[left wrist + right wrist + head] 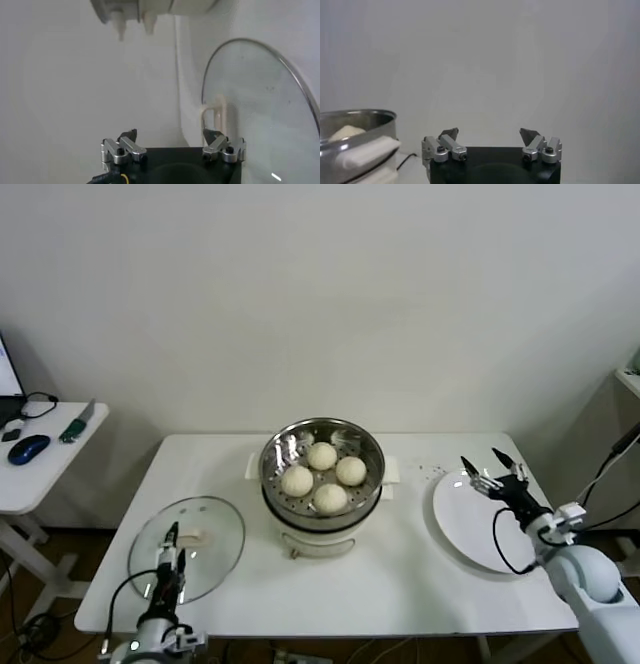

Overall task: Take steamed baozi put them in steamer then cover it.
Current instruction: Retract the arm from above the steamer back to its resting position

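I expect the cover (187,550) to sit flush over the baozi (330,499) when I lower it, because they are all clear inside the steamer's rim.
The steamer (276,456) stands mid-table on its cream-white pot base (318,540). Several baozi lie in it, one at the back (322,455). The cover (215,559) lies flat on the table to the steamer's left, handle (193,537) up. My left gripper (172,546) is open and empty, low over the cover's near-left part. In the left wrist view the gripper (170,137) points at the cover (260,100) and its handle (214,116). My right gripper (491,468) is open and empty above the plate; its wrist view (489,134) shows the steamer (355,120) and a baozi (344,132).
A flat white plate (458,512) lies at the table's right, under my right gripper. A small side table at far left holds a blue mouse (28,449). The table's front edge runs just below the cover.
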`<state>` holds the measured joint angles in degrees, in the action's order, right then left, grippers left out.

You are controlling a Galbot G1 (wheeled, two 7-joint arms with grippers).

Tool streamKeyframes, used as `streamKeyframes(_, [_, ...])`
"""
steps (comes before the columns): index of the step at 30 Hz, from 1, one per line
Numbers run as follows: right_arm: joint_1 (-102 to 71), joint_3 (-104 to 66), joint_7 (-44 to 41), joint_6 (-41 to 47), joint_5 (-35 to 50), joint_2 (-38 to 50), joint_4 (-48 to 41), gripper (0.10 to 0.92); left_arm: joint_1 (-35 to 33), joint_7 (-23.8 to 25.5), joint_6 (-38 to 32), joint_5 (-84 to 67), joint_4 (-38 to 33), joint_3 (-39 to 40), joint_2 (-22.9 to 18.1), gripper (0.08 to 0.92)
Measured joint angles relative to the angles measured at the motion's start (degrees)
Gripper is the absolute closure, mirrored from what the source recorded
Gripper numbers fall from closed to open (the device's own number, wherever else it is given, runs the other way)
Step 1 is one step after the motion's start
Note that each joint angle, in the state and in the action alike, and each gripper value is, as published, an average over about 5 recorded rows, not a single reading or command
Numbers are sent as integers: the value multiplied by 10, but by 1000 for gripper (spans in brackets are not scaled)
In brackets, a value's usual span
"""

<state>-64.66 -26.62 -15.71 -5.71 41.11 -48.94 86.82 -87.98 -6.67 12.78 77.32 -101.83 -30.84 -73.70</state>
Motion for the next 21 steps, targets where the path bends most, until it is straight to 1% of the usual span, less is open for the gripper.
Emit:
streamKeyframes(12, [-67, -58, -10, -7, -32, -22, 11, 203, 78, -17, 5, 2, 94, 9, 4, 177])
streamKeyframes(21, [-91, -75, -20, -10, -49, -28, 10, 203, 124, -27, 13, -12, 142, 18, 9, 177])
